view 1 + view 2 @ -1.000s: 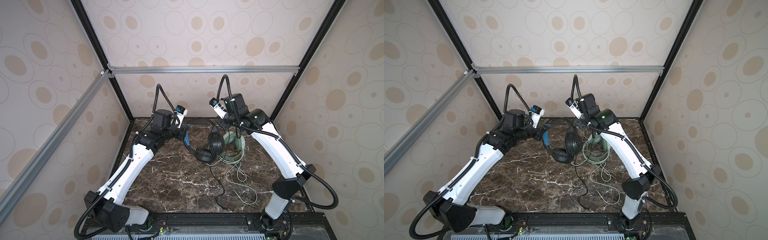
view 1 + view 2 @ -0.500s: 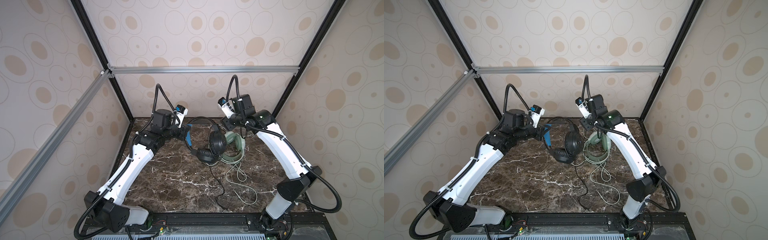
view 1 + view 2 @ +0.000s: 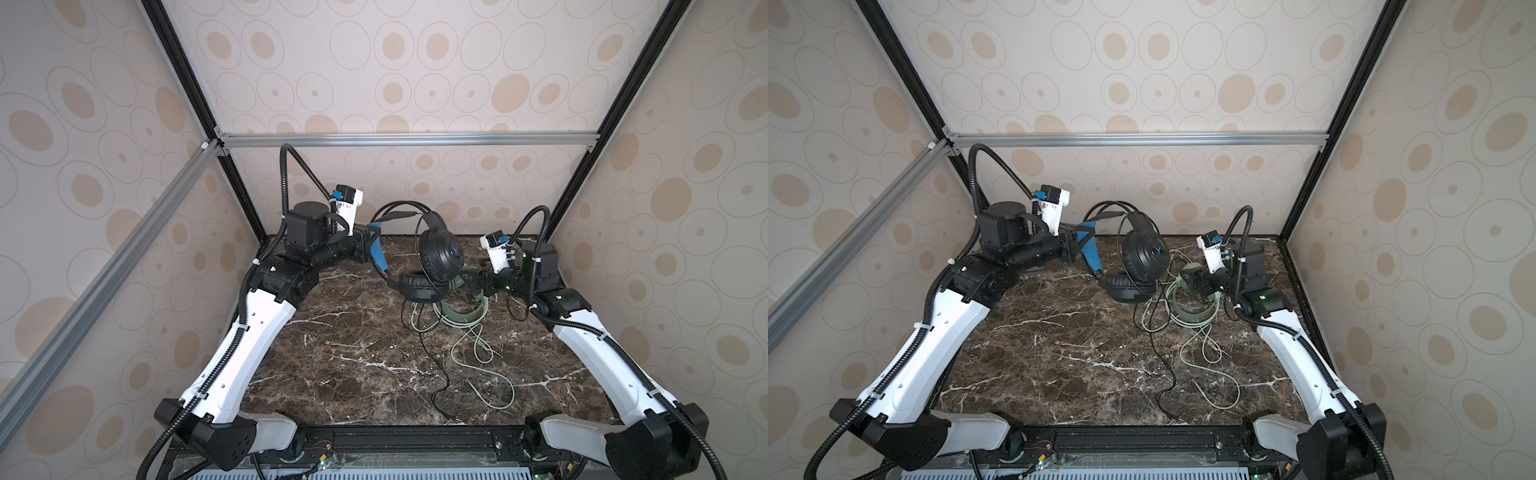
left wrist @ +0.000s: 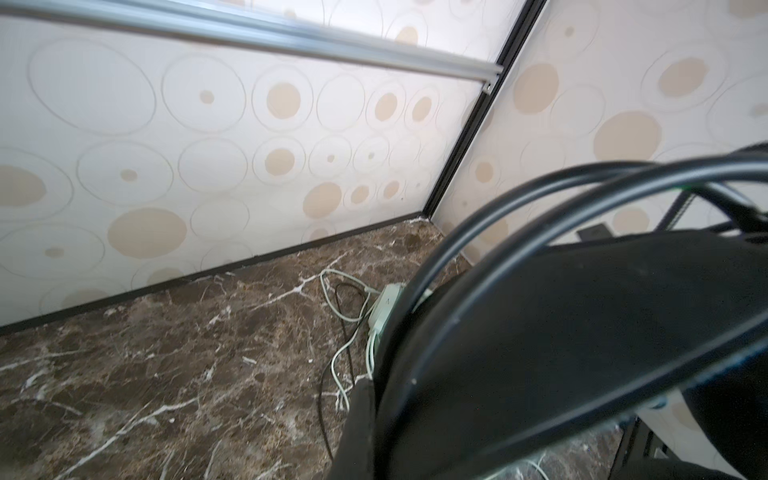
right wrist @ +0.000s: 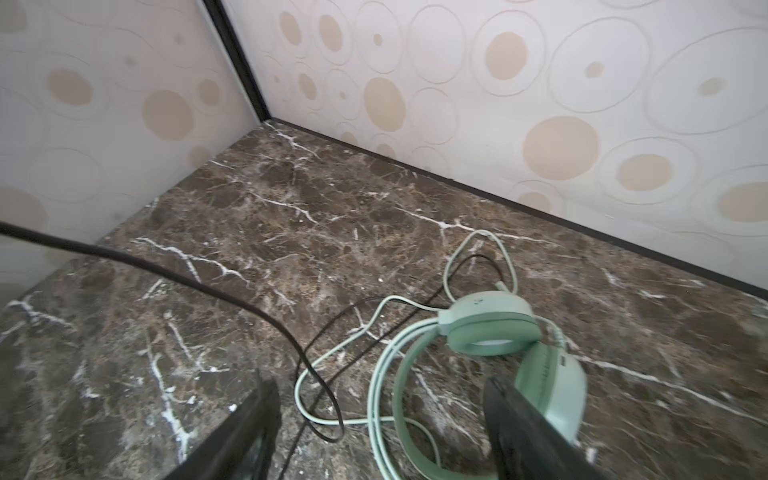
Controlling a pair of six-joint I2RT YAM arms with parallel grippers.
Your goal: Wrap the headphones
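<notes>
The black cable (image 5: pixel 212 293) hangs clear of the green headphones, in front of the robot's open right fingers, so the right gripper keeps going toward the cable's hanging part (image 5: pixel 301 352) and closes there.
The black headphones (image 3: pixel 440 257) (image 3: pixel 1144 257) hang by their blue-lined headband from my left gripper (image 3: pixel 370 249) (image 3: pixel 1077 245), which is shut on the band. Both earcups (image 3: pixel 419 286) hang above the table. In the left wrist view the black headband (image 4: pixel 582 332) fills the lower right of the frame. The mint-green headphones (image 3: pixel 461 311) (image 3: pixel 1192 320) (image 5: pixel 490 324) lie flat on the marble. My right gripper (image 3: pixel 473 282) (image 3: pixel 1187 278) (image 5: pixel 382 415) hovers well above them, open and holding nothing.
A thin black cable (image 3: pixel 440 374) (image 5: pixel 208 286) and a pale green cable (image 3: pixel 482 357) (image 5: pixel 332 353) trail in tangled loops toward the table's front. A green earcup shows beside the black band in the left wrist view. The back wall and right corner post stand close behind.
My right gripper has opened and swung down and to the right, from up by the black headphones to well above the green pair. The left arm has risen.
</notes>
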